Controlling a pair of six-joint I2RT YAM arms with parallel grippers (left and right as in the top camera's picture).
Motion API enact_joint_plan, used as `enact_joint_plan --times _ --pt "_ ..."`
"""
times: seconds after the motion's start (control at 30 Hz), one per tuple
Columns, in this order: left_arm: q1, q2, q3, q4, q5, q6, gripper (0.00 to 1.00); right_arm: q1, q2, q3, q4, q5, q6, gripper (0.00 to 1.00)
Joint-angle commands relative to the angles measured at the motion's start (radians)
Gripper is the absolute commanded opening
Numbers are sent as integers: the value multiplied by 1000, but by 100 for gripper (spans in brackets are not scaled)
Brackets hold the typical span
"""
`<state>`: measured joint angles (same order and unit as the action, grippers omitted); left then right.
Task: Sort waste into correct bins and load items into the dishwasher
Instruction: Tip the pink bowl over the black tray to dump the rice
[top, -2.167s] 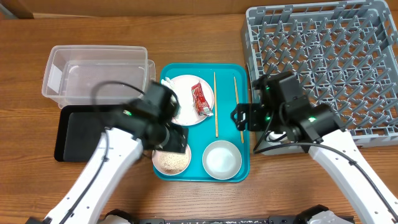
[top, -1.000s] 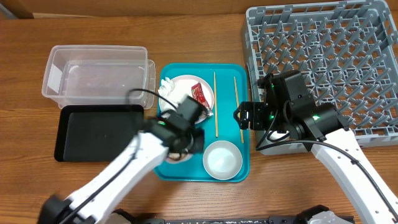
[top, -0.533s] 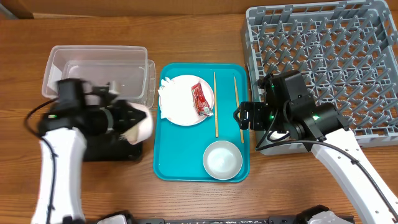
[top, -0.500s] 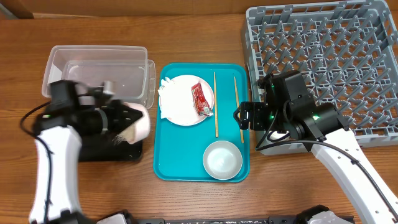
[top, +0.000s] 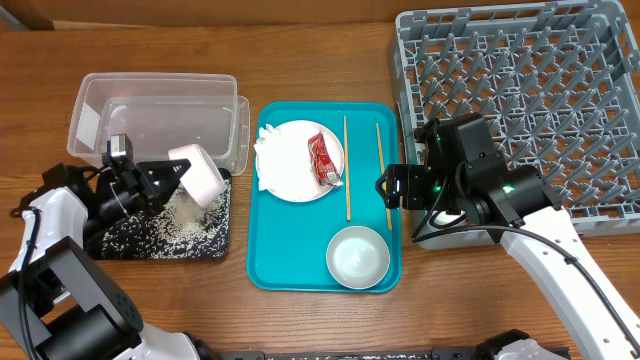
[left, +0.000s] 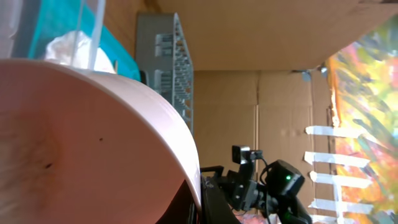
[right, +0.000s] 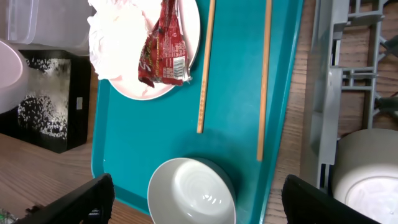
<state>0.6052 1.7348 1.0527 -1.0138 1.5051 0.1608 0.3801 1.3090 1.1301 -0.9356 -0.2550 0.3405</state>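
My left gripper should continue to the teal tray and there release the pinkish bowl (top: 203, 178) once the last rice has fallen out, as a free spot (top: 290, 246) lies beside the white bowl.
My left gripper (top: 176, 176) is shut on the rim of a pale pinkish bowl (top: 198, 176), held tipped on its side over the black tray bin (top: 160, 256). White and dark grains (top: 175, 225) lie scattered on that tray. In the left wrist view the bowl (left: 74, 143) fills the lower left of the frame. My right gripper (top: 386, 188) hangs open above the right edge of the teal tray, behind a white bowl (right: 189, 193). A white plate (top: 295, 170) carries a crumpled napkin (top: 268, 150) and a red packet (top: 322, 158). Two chopsticks (top: 346, 170) (top: 383, 175) lie beside it.
The clear tub (top: 155, 120) stands behind the black tray. The grey dish rack (top: 530, 90) fills the right side, with a round white dish (right: 367, 177) at its near-left corner. The teal tray (top: 300, 270) sits in the middle.
The left arm carried the pinkish bowl off the teal tray to the left and tipped it; grains now lie on the black tray. The right arm has not moved.
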Motion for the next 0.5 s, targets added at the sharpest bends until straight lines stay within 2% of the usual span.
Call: enact_joint_plan --times 0.0,0.07,0.13,0.2,0.23,0.3,0.33,0.4,0.47 --pt "24 -15 10 6 77 78 4 -1 -13 4 2 0 4 88" --pt "24 -14 10 -18 78 84 4 -1 -13 4 3 0 4 87" --pt "23 -19 10 -15 53 167 4 -1 -13 4 3 0 4 87" --pt "24 -16 10 8 -28 127 4 -1 -13 4 5 0 4 87" --pt "20 -16 10 -55 3 111 4 -1 -13 4 6 0 4 87" --pt "13 -23 10 -161 77 317 4 -1 -13 4 2 0 4 87" --pt "13 -24 11 -150 57 362 4 -1 -13 4 2 0 4 87" --pt "16 -23 11 -153 34 302 4 -1 -13 4 3 0 4 88" --pt "9 -24 11 -165 36 306 4 -1 -13 4 -2 0 3 88"
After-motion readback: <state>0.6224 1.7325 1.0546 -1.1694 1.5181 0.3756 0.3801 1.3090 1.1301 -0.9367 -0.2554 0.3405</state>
